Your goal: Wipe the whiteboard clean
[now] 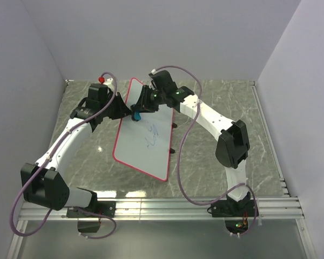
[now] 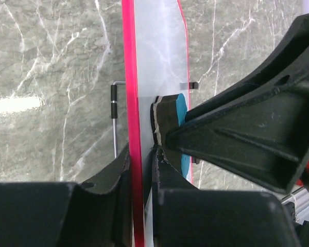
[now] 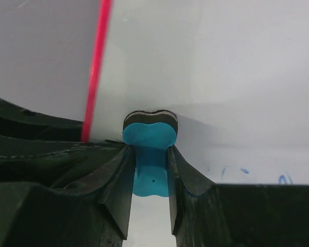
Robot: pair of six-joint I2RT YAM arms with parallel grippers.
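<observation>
My right gripper needs to sweep the eraser [image 1: 136, 115] back across and down to the blue scribbles [image 1: 152, 134], because the eraser is against my left gripper near the whiteboard's edge.
The whiteboard [image 1: 146, 137], white with a red-pink rim, stands tilted on the marble table, with blue scribbles [image 1: 152, 136] near its middle. My left gripper [image 1: 120, 109] is shut on its left rim; the left wrist view shows the red rim [image 2: 130, 77] pinched between the jaws. My right gripper [image 1: 140, 109] is shut on a small blue eraser [image 3: 149, 154], whose dark felt face presses on the board [image 3: 221, 67] close to the left rim. The eraser also shows in the top view [image 1: 136, 115]. Faint blue marks [image 3: 242, 171] lie to its right.
A thin wire stand [image 2: 114, 110] with black sleeves props the board from behind. Grey walls close in the table on three sides. A metal rail [image 1: 167, 205] runs along the near edge. Purple cables [image 1: 186, 135] hang from both arms.
</observation>
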